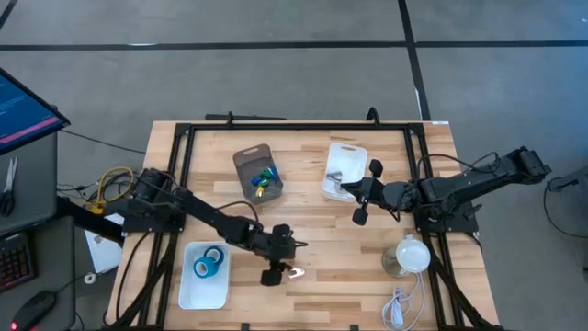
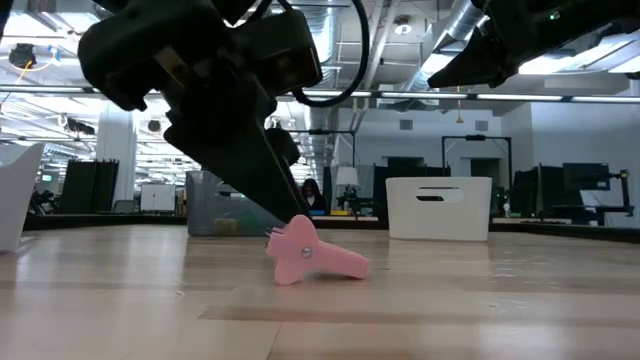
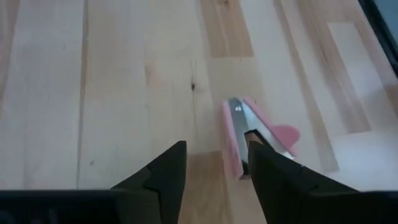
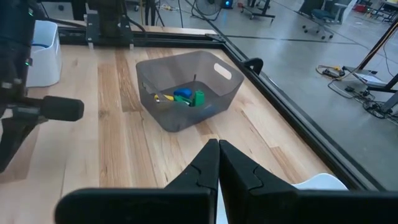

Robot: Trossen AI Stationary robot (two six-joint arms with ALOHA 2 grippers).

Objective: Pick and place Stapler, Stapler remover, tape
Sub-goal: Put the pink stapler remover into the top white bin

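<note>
The free arm (image 3: 283, 134) will stay open and come along when I raise the other arm, because the stapler remover's arms spread apart from a shared pin (image 3: 238, 108).
A pink stapler remover (image 3: 249, 134) with metal jaws lies flat on the wooden table (image 1: 322, 234), near its front middle (image 1: 294, 273). My left gripper (image 3: 214, 149) is open and slants down at it. The remover lies by one finger (image 3: 264, 168), with one of its arms in the gap. Two blue tape rolls (image 1: 209, 264) lie in a white tray (image 1: 188, 294) at the front left. A grey bin (image 1: 257, 170) holds small blue, green and yellow things; I cannot tell whether one is a stapler. My right gripper (image 4: 217, 155) hangs shut above the table beside a white bin (image 1: 344, 170). My left gripper comes down slanting from the table's left, one finger (image 2: 275, 200) at the remover's near end (image 2: 290, 240). I cannot tell whether that finger touches it. The remover lies on the table.
A black frame (image 1: 184, 138) rims the table. A white round object (image 1: 411, 256) and a white cable (image 1: 397, 308) sit at the front right. Bare wood lies in the middle (image 1: 312, 211).
</note>
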